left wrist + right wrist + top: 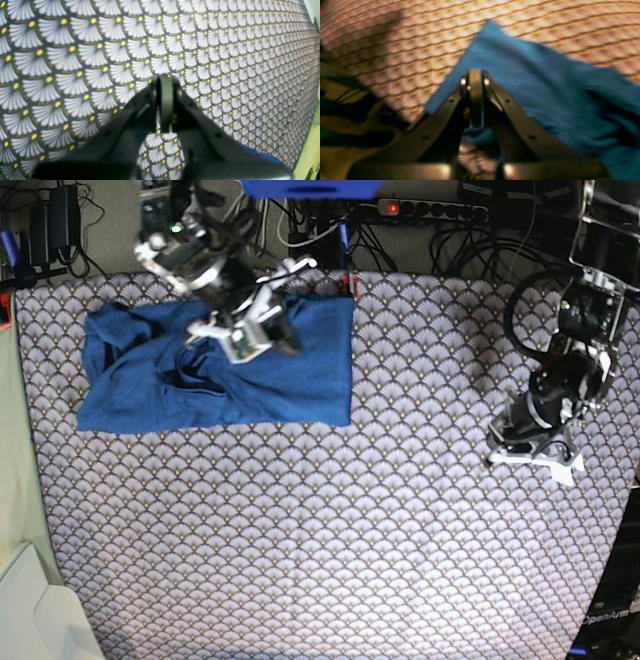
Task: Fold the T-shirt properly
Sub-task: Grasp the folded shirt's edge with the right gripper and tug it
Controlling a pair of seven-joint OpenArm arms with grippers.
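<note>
I can see that the T-shirt is smooth under my right gripper but bunched (130, 332) toward the pale green surface, so next I open my right gripper and grab the T-shirt's edge there (89, 388).
The blue T-shirt (215, 375) lies at the table's back left as a rough rectangle, with creases and bunched folds on its left half. In the right wrist view it (532, 82) fills the right side, and one corner points away over the cloth. My right gripper (285, 335) hovers over the shirt's back right part. Its jaws (475, 75) are shut, and I see no fabric between the tips. My left gripper (500, 452) rests low at the table's right side, far from the shirt. It (165, 80) is shut and empty over bare cloth.
A fan-patterned tablecloth (350, 530) covers the table. Cables and a power strip (430, 210) run along the back edge. A pale green surface (15, 480) borders the left side, with a white object (40, 620) at the front left corner.
</note>
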